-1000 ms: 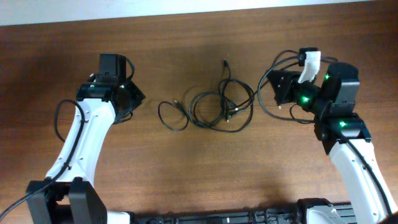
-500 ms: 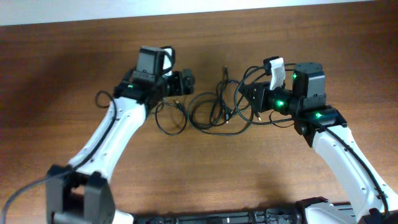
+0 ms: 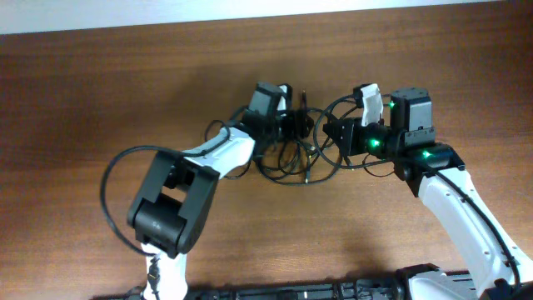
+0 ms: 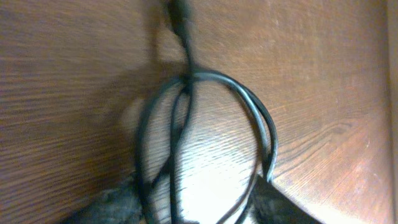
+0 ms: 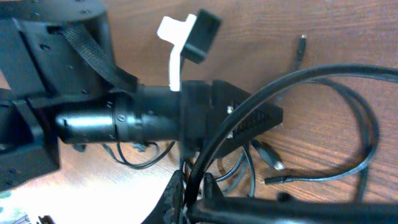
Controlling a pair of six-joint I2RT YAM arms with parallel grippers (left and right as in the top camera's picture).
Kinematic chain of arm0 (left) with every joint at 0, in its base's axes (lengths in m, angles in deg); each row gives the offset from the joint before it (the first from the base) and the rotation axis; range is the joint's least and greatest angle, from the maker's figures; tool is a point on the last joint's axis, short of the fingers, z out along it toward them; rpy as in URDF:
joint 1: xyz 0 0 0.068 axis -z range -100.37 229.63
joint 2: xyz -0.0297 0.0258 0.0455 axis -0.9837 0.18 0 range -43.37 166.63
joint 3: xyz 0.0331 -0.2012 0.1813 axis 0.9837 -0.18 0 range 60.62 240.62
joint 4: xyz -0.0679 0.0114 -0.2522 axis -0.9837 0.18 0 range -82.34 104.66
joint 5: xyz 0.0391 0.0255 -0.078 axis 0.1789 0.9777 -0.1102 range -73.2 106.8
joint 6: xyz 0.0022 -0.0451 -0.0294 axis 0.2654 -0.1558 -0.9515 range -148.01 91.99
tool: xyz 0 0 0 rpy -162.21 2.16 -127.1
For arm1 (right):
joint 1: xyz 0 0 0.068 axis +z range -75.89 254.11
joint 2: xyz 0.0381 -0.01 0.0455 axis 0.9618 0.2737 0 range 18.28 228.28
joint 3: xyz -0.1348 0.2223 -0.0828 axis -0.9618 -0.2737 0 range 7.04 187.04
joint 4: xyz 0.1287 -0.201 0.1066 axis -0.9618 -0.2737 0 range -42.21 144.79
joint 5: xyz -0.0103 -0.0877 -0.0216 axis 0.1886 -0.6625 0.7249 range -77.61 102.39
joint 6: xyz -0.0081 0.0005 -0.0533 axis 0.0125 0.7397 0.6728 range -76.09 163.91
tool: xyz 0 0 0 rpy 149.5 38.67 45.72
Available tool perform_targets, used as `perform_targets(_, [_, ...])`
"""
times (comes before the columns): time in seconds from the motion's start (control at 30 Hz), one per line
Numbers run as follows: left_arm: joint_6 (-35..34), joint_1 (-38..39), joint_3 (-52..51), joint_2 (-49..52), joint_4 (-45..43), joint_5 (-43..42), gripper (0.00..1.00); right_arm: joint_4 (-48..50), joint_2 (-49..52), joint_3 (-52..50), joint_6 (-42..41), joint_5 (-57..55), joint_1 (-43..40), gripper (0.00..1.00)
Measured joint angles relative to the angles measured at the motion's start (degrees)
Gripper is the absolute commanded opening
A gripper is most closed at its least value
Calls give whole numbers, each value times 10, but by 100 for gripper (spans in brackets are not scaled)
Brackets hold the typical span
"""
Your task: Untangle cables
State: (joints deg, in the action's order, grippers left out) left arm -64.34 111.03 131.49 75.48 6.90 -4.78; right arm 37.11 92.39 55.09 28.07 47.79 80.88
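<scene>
My right gripper should keep hold of its cable, which runs into the loops (image 3: pixel 311 152) under my left gripper, so my left gripper should meanwhile pull those loops (image 3: pixel 283 167) away.
The cables (image 3: pixel 291 161) lie as a tangle of thin black loops at the table's middle. My left gripper (image 3: pixel 300 125) is over the tangle's top. In the left wrist view it (image 4: pixel 199 210) is open, its fingers (image 4: pixel 115 202) either side of two cable loops (image 4: pixel 264 121), with a plug (image 4: pixel 179 12) beyond. My right gripper (image 3: pixel 333 133) is at the tangle's right side. In the right wrist view its jaws (image 5: pixel 198 183) stand close together with a black cable (image 5: pixel 298 78) between them. Loose plug ends (image 5: pixel 273 163) lie beside it.
The left arm's black wrist (image 5: pixel 124 118) with its white camera bracket (image 5: pixel 174 43) sits right in front of my right gripper. A thick arm wire (image 3: pixel 329 112) loops by the right gripper. Brown wooden table (image 3: pixel 100 100) all round; a pale edge (image 3: pixel 250 8) runs along the back.
My left arm has swung right from the table's left side onto the top of the tangle. My right arm moved left to the tangle a second ago and has come lower since.
</scene>
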Motion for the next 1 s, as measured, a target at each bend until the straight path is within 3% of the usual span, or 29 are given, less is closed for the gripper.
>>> perform_targets(0.03, [-3,5,0,6,-6,-1,6,-1,0,0,0,0,0,4])
perform_targets(0.07, [-3,7,0,7,-6,0,0,-2,0,0,0,0,0,4])
perform_targets(0.3, [-5,-22,0,6,17,12,0,-21,0,0,0,-11,0,4])
perform_targets(0.67, [14,-309,3,-130,227,114,0,-4,0,5,0,-45,-12,4])
perform_targets(0.9, [16,-377,2,-130,299,178,0,-102,-45,119,-19,-97,-249,4])
perform_targets(1.0, [16,-374,2,-130,299,184,0,-146,-51,126,-35,-66,-288,4])
